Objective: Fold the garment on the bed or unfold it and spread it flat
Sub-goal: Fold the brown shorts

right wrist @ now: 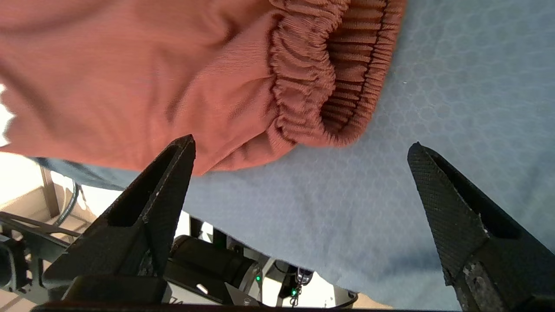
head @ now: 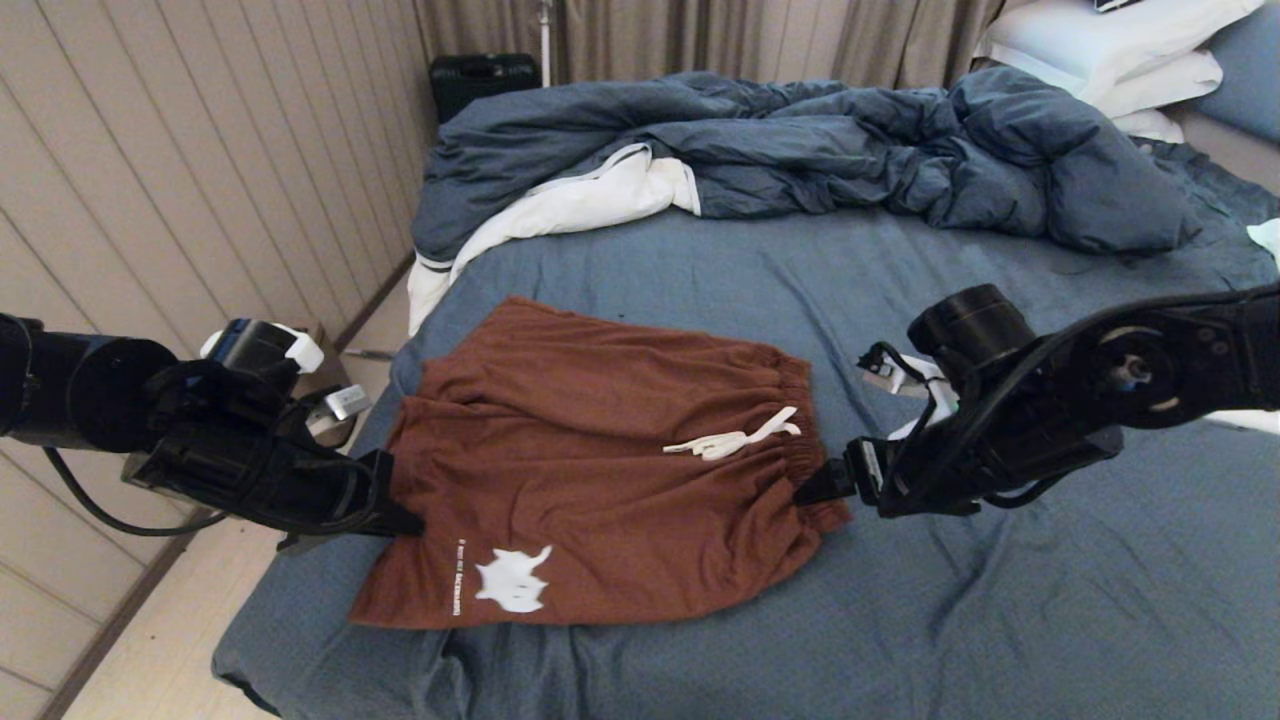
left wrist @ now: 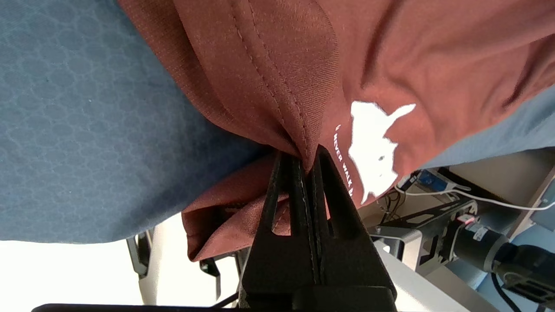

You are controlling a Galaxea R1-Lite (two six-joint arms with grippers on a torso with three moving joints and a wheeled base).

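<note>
I can see the near waistband corner lying loose while my left gripper holds the leg hem (head: pixel 420 535), so next my right gripper takes hold of that corner (head: pixel 828 516) before both grippers fold the near leg over.
The garment (head: pixel 600 480), rust-brown shorts, lies spread on the bed (head: pixel 1000 620) with its waistband toward the right and a white drawstring (head: pixel 730 440) on top. A white graphic (head: pixel 512 580) marks the near leg. My left gripper (head: pixel 405 520) is at the leg hem on the left. In the left wrist view the left gripper (left wrist: pixel 303 162) is shut on a pinched fold of the hem of the garment (left wrist: pixel 390 56). My right gripper (head: pixel 810 490) is at the near waistband corner. There the right gripper (right wrist: pixel 301 146) stands open just short of the gathered waistband (right wrist: pixel 312 86), holding nothing.
A rumpled dark blue duvet (head: pixel 850 150) with white lining lies across the far side of the bed, with white pillows (head: pixel 1110 50) at the far right. The bed's left edge drops to the floor beside a panelled wall (head: pixel 200 180). A black case (head: pixel 485 80) stands far left.
</note>
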